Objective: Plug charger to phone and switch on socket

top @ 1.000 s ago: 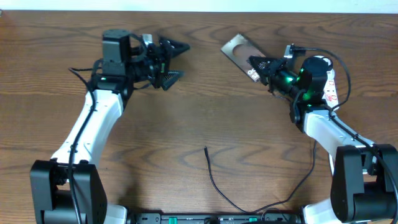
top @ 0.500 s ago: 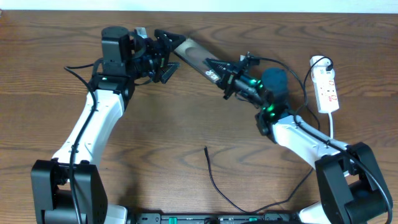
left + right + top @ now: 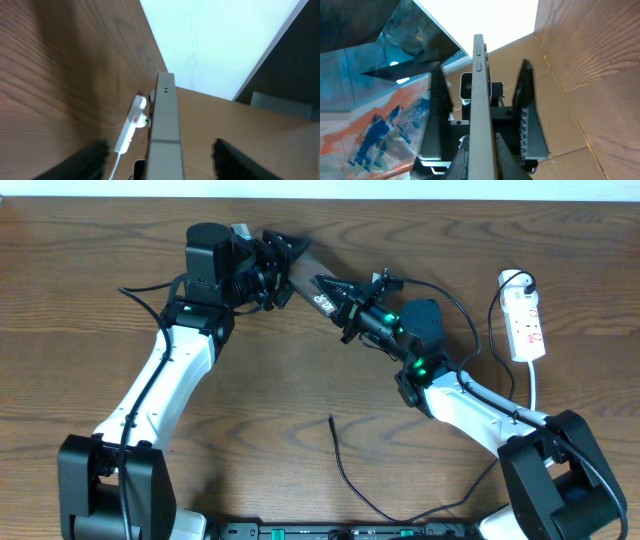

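Observation:
Next, my left gripper takes the far end of the phone before my right gripper goes for the loose charger (image 3: 332,422), because the phone's near end (image 3: 322,302) is in my right gripper.
The phone (image 3: 310,275) is held off the table at the back centre, tilted, with my right gripper (image 3: 338,295) shut on its near end. In the right wrist view the phone (image 3: 478,95) stands edge-on between that gripper's (image 3: 482,160) pressed fingertips. My left gripper (image 3: 292,268) straddles the phone's far end. In the left wrist view its dark fingers (image 3: 87,160) stand apart from the phone (image 3: 165,125) on both sides, so it is open. The charger (image 3: 336,452), a thin black cable, lies with its loose end at the front centre. The socket (image 3: 526,322) lies at the right.
The socket's white cord (image 3: 533,385) runs toward the front along the right side. The socket (image 3: 131,126) also shows in the left wrist view, beyond the phone. The charger's black wire (image 3: 455,305) loops from the socket, where it is plugged in, toward the front under the right arm.
My right gripper has carried the phone from the back right leftward to the left gripper. The left gripper shifted right around the phone's end, and its jaws have narrowed.

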`<state>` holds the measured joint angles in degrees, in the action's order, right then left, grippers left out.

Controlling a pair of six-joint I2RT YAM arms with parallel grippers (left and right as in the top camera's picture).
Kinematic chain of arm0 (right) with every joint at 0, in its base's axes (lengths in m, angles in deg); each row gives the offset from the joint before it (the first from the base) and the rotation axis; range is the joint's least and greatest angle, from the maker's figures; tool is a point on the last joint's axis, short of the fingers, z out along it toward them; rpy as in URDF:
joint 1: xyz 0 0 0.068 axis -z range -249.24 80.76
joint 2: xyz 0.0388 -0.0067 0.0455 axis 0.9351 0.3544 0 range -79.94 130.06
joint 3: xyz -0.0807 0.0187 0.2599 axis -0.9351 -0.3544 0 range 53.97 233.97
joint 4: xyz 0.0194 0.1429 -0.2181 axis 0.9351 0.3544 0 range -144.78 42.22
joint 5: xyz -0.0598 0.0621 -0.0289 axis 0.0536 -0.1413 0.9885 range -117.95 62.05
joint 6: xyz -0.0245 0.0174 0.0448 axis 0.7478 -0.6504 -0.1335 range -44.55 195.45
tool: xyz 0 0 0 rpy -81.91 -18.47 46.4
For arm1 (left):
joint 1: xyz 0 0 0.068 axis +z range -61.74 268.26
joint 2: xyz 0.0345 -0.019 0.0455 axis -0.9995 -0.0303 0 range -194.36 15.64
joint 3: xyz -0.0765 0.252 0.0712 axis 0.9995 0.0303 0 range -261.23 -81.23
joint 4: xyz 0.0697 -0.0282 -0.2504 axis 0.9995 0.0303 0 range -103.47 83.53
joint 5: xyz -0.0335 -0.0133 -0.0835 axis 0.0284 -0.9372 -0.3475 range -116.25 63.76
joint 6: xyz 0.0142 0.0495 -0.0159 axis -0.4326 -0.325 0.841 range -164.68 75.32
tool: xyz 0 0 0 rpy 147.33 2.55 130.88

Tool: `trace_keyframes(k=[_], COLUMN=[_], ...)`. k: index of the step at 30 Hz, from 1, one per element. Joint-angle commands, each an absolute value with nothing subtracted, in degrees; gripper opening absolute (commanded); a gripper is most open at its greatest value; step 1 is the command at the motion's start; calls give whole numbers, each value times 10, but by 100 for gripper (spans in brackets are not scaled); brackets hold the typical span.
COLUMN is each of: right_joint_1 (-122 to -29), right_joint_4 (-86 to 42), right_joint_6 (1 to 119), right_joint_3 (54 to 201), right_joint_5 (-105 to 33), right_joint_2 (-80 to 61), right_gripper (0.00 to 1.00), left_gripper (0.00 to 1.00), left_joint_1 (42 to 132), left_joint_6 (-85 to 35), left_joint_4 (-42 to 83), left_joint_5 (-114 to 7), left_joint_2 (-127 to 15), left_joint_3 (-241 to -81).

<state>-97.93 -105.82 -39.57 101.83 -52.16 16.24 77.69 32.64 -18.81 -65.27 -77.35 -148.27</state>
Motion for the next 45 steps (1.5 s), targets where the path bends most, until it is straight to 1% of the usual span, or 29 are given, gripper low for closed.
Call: trace_keyframes(k=[1, 2, 4, 5, 6, 11, 18, 20, 21, 22, 26, 31, 32, 34, 35, 36, 38, 41, 44, 45], right_joint_1=[-986, -987, -992, -993, -994, -994, -994, -993, -993, -993, -987, -946, -935, -919, -915, -909, -906, -911, -931, -946], right_joint_4=[-1069, -1069, -1068, -1068, -1068, -1068, -1068, -1068, -1068, -1068, -1068, -1066, -1066, -1066, -1066, -1066, -1046, -944, -774, -695], right_joint_6=[-398, -398, -398, -398, -398, -398, -398, -398, -398, -398, -376, -245, -201, -130, -105, -55, -14, 53, 155, 200], right_joint_3=[1027, 1027, 1027, 1027, 1027, 1027, 1027, 1027, 1027, 1027, 1027, 1027, 1027, 1027, 1027, 1027, 1027, 1031, 1050, 1061], right_joint_5=[-510, -510, -510, -510, -512, -519, -519, -519, -521, -523, -541, -600, -621, -658, -670, -691, -709, -715, -712, -698], right_joint_2=[158, 158, 158, 158, 158, 158, 158, 158, 158, 158, 158, 158, 158, 158, 158, 158, 158, 158, 158, 158], right_gripper=[1, 1, 1, 1, 1, 1, 2, 37, 65, 98, 99, 99, 99, 96, 96, 95, 95, 95, 95, 94], left_gripper=[57, 52, 47, 41, 33, 8, 7, 7, 8, 7, 7, 7, 8, 7, 7, 7, 7, 7, 7, 8], left_joint_1=[776, 775, 775, 775, 775, 775, 775, 776, 778, 780, 806, 895, 916, 952, 972, 987, 1021, 1053, 1077, 1083], left_joint_6=[328, 328, 328, 328, 328, 328, 323, 318, 317, 317, 288, 213, 186, 127, 89, 57, -6, -38, -86, -97], left_joint_4=[-190, -190, -190, -190, -190, -190, -190, -190, -190, -190, -189, -188, -188, -187, -187, -187, -187, -187, -185, -182], left_joint_5=[-638, -635, -630, -630, -630, -628, -625, -615, -615, -616, -617, -695, -721, -780, -821, -861, -951, -1027, -1058, -1063], left_joint_2=[-768, -768, -768, -768, -768, -768, -768, -768, -768, -768, -768, -768, -768, -768, -768, -768, -768, -768, -768, -768], left_joint_3=[-1497, -1497, -1497, -1497, -1497, -1497, -1497, -1497, -1497, -1497, -1497, -1497, -1497, -1497, -1497, -1497, -1497, -1497, -1497, -1497])
